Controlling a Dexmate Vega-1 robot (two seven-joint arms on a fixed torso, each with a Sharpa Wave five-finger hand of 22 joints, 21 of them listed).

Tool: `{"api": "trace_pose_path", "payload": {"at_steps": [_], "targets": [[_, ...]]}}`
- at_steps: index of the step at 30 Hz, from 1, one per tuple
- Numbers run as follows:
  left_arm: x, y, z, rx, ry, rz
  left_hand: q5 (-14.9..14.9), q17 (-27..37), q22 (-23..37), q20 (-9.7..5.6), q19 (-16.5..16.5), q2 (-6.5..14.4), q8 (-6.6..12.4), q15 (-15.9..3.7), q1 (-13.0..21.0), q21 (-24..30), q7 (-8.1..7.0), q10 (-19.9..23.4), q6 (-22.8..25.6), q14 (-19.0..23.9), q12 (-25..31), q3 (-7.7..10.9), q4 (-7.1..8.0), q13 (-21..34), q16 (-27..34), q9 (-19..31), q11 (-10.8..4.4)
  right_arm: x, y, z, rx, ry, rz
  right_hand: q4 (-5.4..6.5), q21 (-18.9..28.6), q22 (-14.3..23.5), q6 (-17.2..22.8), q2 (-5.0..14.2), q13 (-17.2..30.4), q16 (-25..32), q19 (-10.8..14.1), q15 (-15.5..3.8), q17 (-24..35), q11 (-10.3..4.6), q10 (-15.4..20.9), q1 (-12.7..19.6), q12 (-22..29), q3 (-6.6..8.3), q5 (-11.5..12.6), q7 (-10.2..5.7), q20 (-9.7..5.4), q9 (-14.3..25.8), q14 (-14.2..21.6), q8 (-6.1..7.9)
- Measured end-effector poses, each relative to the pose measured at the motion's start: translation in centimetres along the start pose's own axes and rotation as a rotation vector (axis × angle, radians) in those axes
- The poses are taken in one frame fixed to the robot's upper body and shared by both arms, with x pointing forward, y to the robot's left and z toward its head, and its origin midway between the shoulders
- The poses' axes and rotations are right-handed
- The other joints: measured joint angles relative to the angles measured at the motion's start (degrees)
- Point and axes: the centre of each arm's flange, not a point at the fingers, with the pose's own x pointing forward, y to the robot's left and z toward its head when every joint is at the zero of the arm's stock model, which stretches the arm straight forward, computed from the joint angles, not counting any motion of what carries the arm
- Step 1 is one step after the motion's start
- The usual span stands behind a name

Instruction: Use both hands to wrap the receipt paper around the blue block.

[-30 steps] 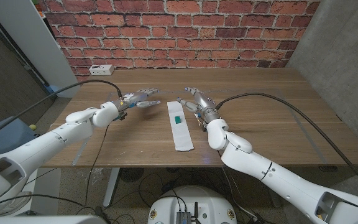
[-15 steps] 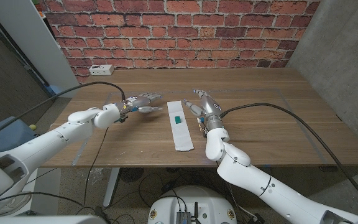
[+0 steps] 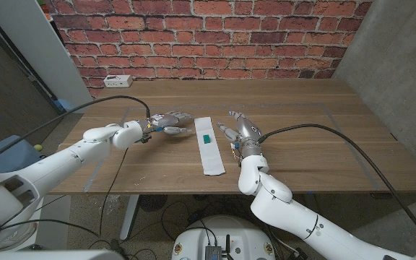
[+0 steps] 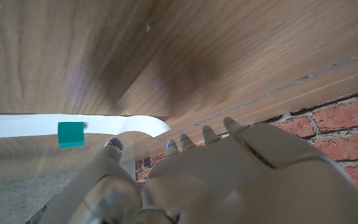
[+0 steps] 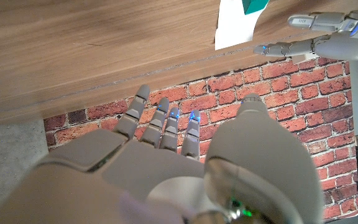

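I expect the receipt paper to bend around the blue block in a loose, rounded loop when I fold it, because the receipt paper's far end [image 4: 148, 124] is curling up.
A long white strip of receipt paper [image 3: 209, 144] lies on the wooden table [image 3: 316, 137], running away from me. A small teal-blue block [image 3: 206, 137] sits on its middle. My left hand [image 3: 167, 122] hovers just left of the strip's far end, fingers spread and holding nothing. My right hand [image 3: 238, 128] is just right of the strip, fingers apart and empty. The left wrist view shows the block [image 4: 71, 134] on the paper [image 4: 104, 125], whose far end curls up slightly. In the right wrist view the paper's end [image 5: 235, 23] and the left hand's fingers [image 5: 316, 34] appear.
A small white box [image 3: 118, 79] lies at the table's far left edge, before the brick wall [image 3: 208, 36]. Black cables trail from both arms over the table. Bare wood stretches to the right of my right hand.
Both hands have moved nearer to me along the strip's sides, the left also closing in on the paper's far end. The paper and block have not moved.
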Motion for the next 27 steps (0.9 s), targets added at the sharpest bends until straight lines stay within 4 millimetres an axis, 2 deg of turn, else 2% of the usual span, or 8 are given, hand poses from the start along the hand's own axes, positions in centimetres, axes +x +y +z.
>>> {"api": "trace_pose_path", "payload": {"at_steps": [6, 8, 9, 14, 21, 24, 25, 27], "targets": [[0.6, 0.2, 0.4, 0.010, -0.022, -0.012, 0.3, 0.0, 0.0, 0.62, 0.0, -0.5, 0.90, 0.09, 0.5, 0.5, -0.20, 2.6, 2.1, -0.1, 0.9, -0.25, -0.59, 0.0, 0.6, 0.0, 0.26, -1.1, -0.3, -0.2, -0.017, 0.054, 0.038, -1.27, 0.0, 0.0, 1.7, 0.22, 0.0, 0.4, 0.5, 0.18, 0.5, -0.30, 1.1, 1.7, 0.0, 0.39, 0.0, 0.07, -0.09, -0.3, 0.5, 0.44], [0.9, 0.3, 0.4, 0.010, -0.022, -0.011, 0.3, 0.0, 0.0, 0.62, 0.0, -0.5, 1.05, 0.09, 0.5, 0.5, -0.15, 3.2, 3.1, -0.1, 1.2, -0.38, -0.72, 0.0, 0.6, 0.0, 0.58, -1.2, 0.0, -1.1, -0.036, 0.102, 0.056, -1.56, 0.0, 0.0, 1.7, -0.14, 0.0, 0.4, 0.5, 0.18, 0.5, -0.31, 1.1, 2.1, 0.0, 0.63, 0.0, 0.07, -0.09, -0.3, 0.5, 0.44], [1.0, 0.4, 0.7, 0.012, -0.036, -0.022, 0.3, 0.0, 0.0, 0.62, 0.0, -0.7, 1.22, 0.09, 0.7, 0.5, -0.02, 3.7, 3.6, -0.1, 1.2, -0.38, -0.72, 0.0, 0.6, 0.0, 0.63, -1.5, -0.6, -0.1, -0.022, 0.076, 0.053, -1.72, 0.0, 0.0, 1.8, 0.13, 0.0, 0.4, 0.5, 0.18, 0.5, -0.30, 1.1, 2.4, 0.0, 0.79, 0.0, -0.07, -0.10, -0.3, 0.5, 0.44], [1.4, 0.4, 0.6, 0.012, -0.040, -0.038, 0.3, 0.0, 0.0, 1.24, 0.0, -0.7, 1.49, 0.09, 0.7, 0.9, 0.21, 4.2, 4.9, -0.1, 1.5, -0.62, -0.96, 0.0, 0.6, 0.0, 0.75, -2.2, -0.8, -0.5, -0.039, 0.139, 0.085, -3.25, 0.0, 0.0, 2.2, 0.16, 0.0, 0.4, 0.5, 0.40, 0.8, -0.30, 1.1, 4.4, -0.2, 1.45, 0.0, -0.04, -0.09, -0.3, 0.3, 0.44], [2.2, 0.6, 0.8, 0.009, -0.051, -0.061, 0.3, 0.0, 0.0, 1.24, 0.0, -0.9, 1.49, 0.09, 0.5, 0.9, -0.11, 4.4, 5.3, -0.1, 1.5, -0.62, -0.96, 0.0, 0.6, 0.0, 0.94, -3.1, -1.5, -0.4, -0.049, 0.186, 0.104, -3.91, -0.4, 0.0, 2.9, 0.23, 0.1, 0.8, 0.9, 0.15, 0.8, -0.52, 1.3, 5.2, -0.4, 2.10, 0.0, 0.09, -0.11, -0.3, 0.1, 0.44], [2.6, 0.7, 0.9, 0.013, -0.054, -0.073, 0.3, 0.0, 0.0, 1.23, 0.0, -0.9, 1.49, 0.19, 0.5, 0.9, 0.21, 4.5, 5.6, -0.2, 1.5, -0.62, -0.96, 0.0, 0.6, 0.0, 1.05, -3.4, -1.8, -0.3, -0.051, 0.199, 0.108, -5.48, -0.7, 0.0, 3.3, 1.04, 0.1, 0.9, 0.9, 0.17, 1.1, -0.54, 1.3, 8.2, -1.2, 3.68, 0.0, -0.14, -0.11, -0.1, -0.6, 0.00], [2.7, 0.7, 1.0, 0.017, -0.055, -0.078, 0.3, 0.0, 0.0, 1.24, 0.0, -0.9, 1.49, 0.19, 0.5, 0.9, 0.46, 4.9, 5.8, -0.2, 1.5, -0.62, -0.96, 0.0, 0.6, 0.0, 1.19, -3.5, -1.8, -0.3, -0.052, 0.204, 0.114, -6.10, -0.9, 0.0, 3.3, 1.28, 0.1, 0.9, 0.9, 0.41, 1.1, -0.95, 0.9, 9.1, -1.5, 4.29, -0.2, -0.16, -0.11, -0.1, -1.2, -0.24], [2.9, 0.8, 1.0, 0.020, -0.057, -0.083, 0.3, 0.0, 0.0, 1.23, 0.0, -0.9, 1.49, 0.19, 0.5, 0.9, 0.60, 5.9, 6.6, -0.2, 1.5, -0.64, -0.98, 0.0, 0.6, 0.0, 1.27, -3.7, -1.8, -0.4, -0.052, 0.211, 0.123, -7.43, -1.6, 0.0, 3.0, 1.55, 0.1, 0.2, 0.8, 0.91, 1.3, -1.33, -0.4, 11.3, -2.4, 5.62, -0.9, -1.53, 0.02, -0.1, -2.5, -0.59]]}}
